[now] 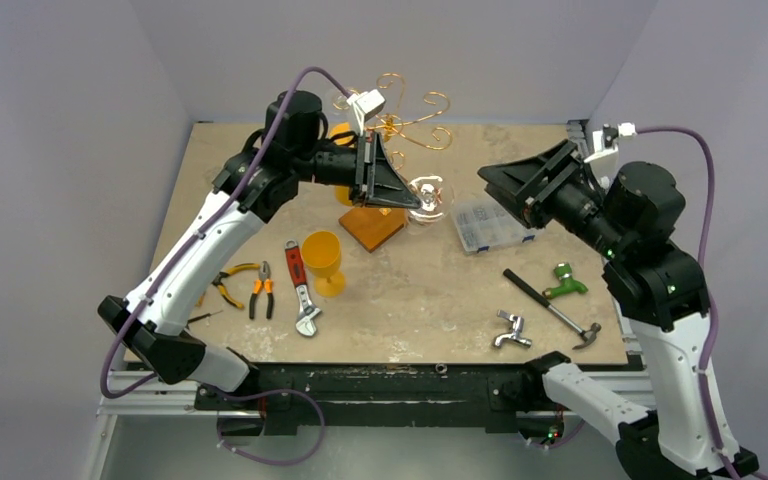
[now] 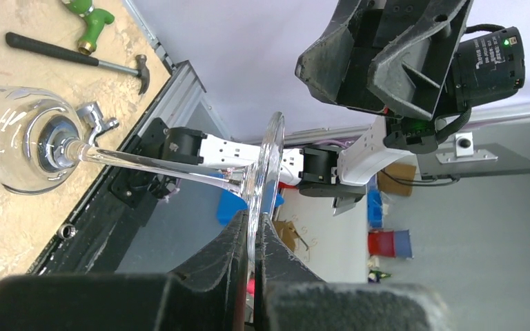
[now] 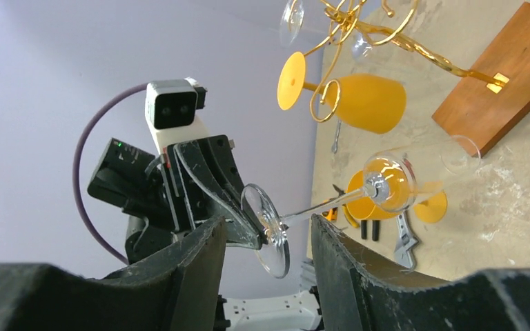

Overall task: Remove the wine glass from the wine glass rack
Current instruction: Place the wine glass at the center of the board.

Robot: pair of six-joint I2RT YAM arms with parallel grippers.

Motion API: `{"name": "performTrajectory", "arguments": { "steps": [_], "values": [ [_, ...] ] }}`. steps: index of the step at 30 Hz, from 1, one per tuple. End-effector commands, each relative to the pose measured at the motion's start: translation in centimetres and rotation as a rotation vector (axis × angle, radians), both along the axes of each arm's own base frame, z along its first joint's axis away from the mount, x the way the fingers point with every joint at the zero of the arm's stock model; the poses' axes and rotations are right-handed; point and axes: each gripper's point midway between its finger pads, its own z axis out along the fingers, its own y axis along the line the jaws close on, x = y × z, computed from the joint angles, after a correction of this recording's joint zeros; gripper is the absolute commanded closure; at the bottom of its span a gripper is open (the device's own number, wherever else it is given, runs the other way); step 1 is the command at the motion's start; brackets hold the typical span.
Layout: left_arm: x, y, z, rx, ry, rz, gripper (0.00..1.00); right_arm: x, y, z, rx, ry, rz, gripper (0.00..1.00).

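Note:
The upside-down wine glass is held by its foot (image 2: 263,181) in my left gripper. Next, I need to grab its stem (image 2: 155,165) with my right gripper and then turn its bowl up.
My left gripper (image 1: 392,190) is shut on the flat foot (image 2: 266,165) of a clear wine glass (image 1: 428,197). It holds the glass upside down in the air, right of the golden wire rack (image 1: 400,118), apart from its curled arms. The rack's wooden base (image 1: 372,226) stands just below. In the left wrist view the bowl (image 2: 21,148) points away from the gripper (image 2: 254,227). My right gripper (image 1: 520,185) is open and empty, facing the glass from the right. In the right wrist view (image 3: 266,252) the foot (image 3: 268,231) lies between its fingertips, untouched.
An orange glass (image 3: 362,102) and a clear one (image 3: 291,17) hang on the rack. Another orange glass (image 1: 322,260) stands on the table. Pliers (image 1: 260,290), a wrench (image 1: 302,292), a hammer (image 1: 552,305), a chrome tap (image 1: 510,330), a green valve (image 1: 565,283) and a plastic box (image 1: 490,222) lie around.

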Motion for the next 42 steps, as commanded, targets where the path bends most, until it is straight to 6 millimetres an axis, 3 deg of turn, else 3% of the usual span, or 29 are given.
{"name": "performTrajectory", "arguments": {
  "steps": [1, 14, 23, 34, 42],
  "values": [
    [-2.0, 0.4, 4.3, -0.117, -0.239, -0.057, 1.0, 0.5, -2.0, -0.4, 0.068, 0.058, -0.149, 0.51],
    [-3.1, -0.4, 7.1, -0.227, -0.364, -0.126, 1.0, -0.2, -1.6, -2.2, 0.186, 0.227, -0.16, 0.36],
    [-3.0, -1.4, 8.4, -0.298, -0.448, -0.155, 1.0, 0.0, 0.8, -2.4, 0.349, 0.266, -0.039, 0.36],
    [-2.8, -2.8, 8.5, -0.319, -0.554, -0.152, 1.0, 0.9, 2.4, -0.4, 0.442, 0.219, 0.058, 0.36],
    [-2.5, -3.6, 8.9, -0.355, -0.622, -0.138, 1.0, 1.4, 3.0, -0.4, 0.457, 0.228, 0.082, 0.45]
  ]
}}
